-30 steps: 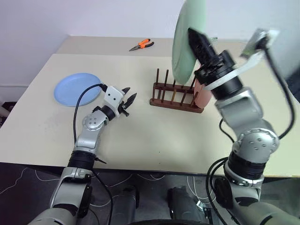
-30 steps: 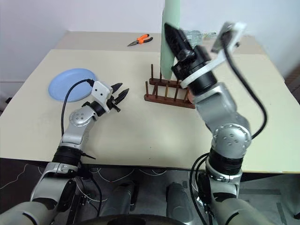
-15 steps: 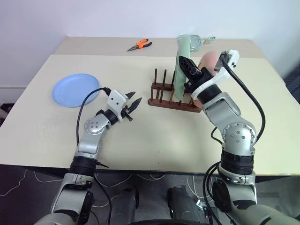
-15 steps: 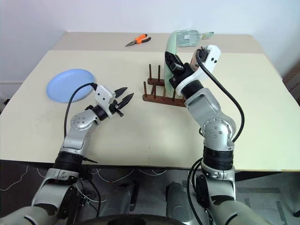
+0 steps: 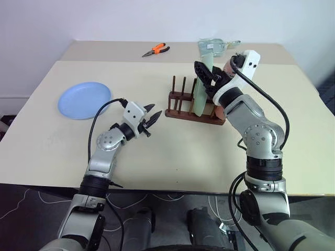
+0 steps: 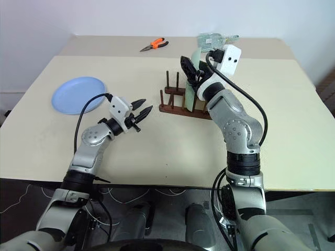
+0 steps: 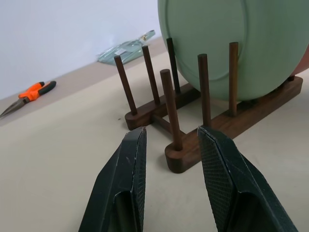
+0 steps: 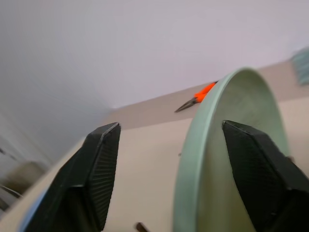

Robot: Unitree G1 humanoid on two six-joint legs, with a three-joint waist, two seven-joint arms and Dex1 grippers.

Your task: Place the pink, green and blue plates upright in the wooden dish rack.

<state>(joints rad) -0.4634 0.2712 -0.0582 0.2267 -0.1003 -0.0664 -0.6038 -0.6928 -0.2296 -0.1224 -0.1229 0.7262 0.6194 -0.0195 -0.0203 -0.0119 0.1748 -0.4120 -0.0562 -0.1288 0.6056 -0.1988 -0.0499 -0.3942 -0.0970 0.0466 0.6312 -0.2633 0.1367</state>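
The blue plate (image 5: 84, 100) is lying flat, a long way from my right gripper at the rack. My left gripper should pick it up by its rim (image 5: 65, 112) and hand it over.
The green plate (image 5: 201, 97) stands upright between the pegs of the wooden dish rack (image 5: 184, 113), with the pink plate (image 5: 228, 67) upright just to its right. My right gripper (image 5: 202, 71) is open at the green plate's top rim (image 8: 231, 154), one finger on each side and well apart. The blue plate (image 5: 85, 99) lies flat at the table's left. Left of the rack, my left gripper (image 5: 153, 110) hovers open and empty, pointing at the rack's pegs (image 7: 170, 104).
Orange-handled pliers (image 5: 157, 50) lie at the table's far edge. A clear packet (image 5: 214, 46) sits behind the rack. Bare tabletop stretches between the blue plate and the rack.
My right gripper came down with the green plate, set it between the rack's pegs and opened its fingers. The left gripper has hardly moved.
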